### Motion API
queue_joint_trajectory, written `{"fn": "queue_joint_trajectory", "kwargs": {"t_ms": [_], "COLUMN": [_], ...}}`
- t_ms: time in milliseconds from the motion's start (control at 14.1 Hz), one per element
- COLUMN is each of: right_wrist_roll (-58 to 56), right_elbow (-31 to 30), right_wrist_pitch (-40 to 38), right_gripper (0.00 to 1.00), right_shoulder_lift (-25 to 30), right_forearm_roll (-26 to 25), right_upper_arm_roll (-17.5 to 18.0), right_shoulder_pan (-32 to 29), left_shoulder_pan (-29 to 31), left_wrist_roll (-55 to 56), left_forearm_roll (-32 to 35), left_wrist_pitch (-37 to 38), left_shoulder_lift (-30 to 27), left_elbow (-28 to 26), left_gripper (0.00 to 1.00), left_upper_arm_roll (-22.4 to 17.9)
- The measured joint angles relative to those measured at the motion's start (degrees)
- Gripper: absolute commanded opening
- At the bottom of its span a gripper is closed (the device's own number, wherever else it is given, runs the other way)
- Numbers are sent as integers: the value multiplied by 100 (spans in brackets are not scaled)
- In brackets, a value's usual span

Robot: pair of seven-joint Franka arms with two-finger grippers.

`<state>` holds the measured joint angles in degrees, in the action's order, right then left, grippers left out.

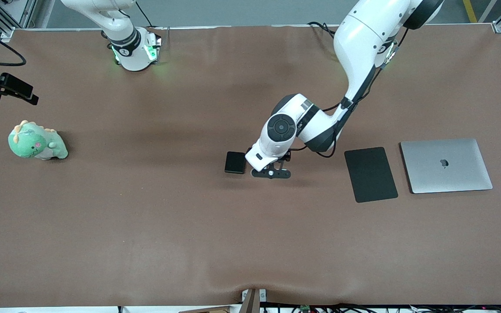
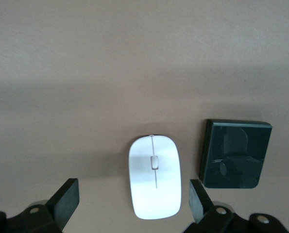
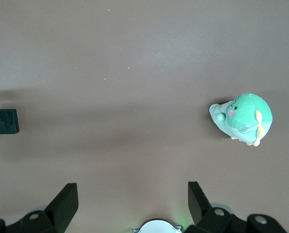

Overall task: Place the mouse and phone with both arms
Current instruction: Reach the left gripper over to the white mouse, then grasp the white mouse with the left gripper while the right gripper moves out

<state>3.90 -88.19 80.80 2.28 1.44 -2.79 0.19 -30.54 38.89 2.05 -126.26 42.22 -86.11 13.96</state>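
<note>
The white mouse's narrow width (image 2: 155, 189) is between the open fingers, and there is a gap (image 2: 191, 158) beside the black phone. My left gripper should now go down until the fingers are on both sides of the mouse.
The white mouse (image 2: 155, 177) lies on the brown table, with the black phone (image 2: 235, 154) close beside it. My left gripper (image 2: 133, 201) is open over the mouse; its fingers (image 2: 66, 199) stand on either side of the mouse without touching it. In the front view the left gripper (image 1: 270, 173) hides the mouse, and the phone (image 1: 235, 162) lies beside it toward the right arm's end. My right gripper (image 3: 133, 201) is open and empty, high over the table by its base, waiting. The phone shows far off in the right wrist view (image 3: 5, 121).
A flat black mouse pad (image 1: 370, 174) and a closed silver laptop (image 1: 446, 165) lie toward the left arm's end. A green plush dinosaur (image 1: 37, 142) sits toward the right arm's end, also in the right wrist view (image 3: 244, 118). My right gripper shows at the right arm's end of the table in the front view.
</note>
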Motion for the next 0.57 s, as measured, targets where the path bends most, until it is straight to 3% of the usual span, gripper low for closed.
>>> {"fn": "queue_joint_trajectory", "kwargs": {"t_ms": [569], "right_wrist_roll": [-2], "right_elbow": [23], "right_wrist_pitch": [21], "right_gripper": [100], "right_shoulder_lift": [-238], "right_forearm_roll": [3], "right_upper_arm_roll": [24], "right_shoulder_pan": [0], "left_shoulder_pan": [-219], "left_wrist_roll": [695], "left_forearm_roll": [404], "left_wrist_pitch": [-235], "left_shoulder_lift": [345], "left_elbow": [-37], "left_gripper": [100], "left_upper_arm_roll": [-14]}}
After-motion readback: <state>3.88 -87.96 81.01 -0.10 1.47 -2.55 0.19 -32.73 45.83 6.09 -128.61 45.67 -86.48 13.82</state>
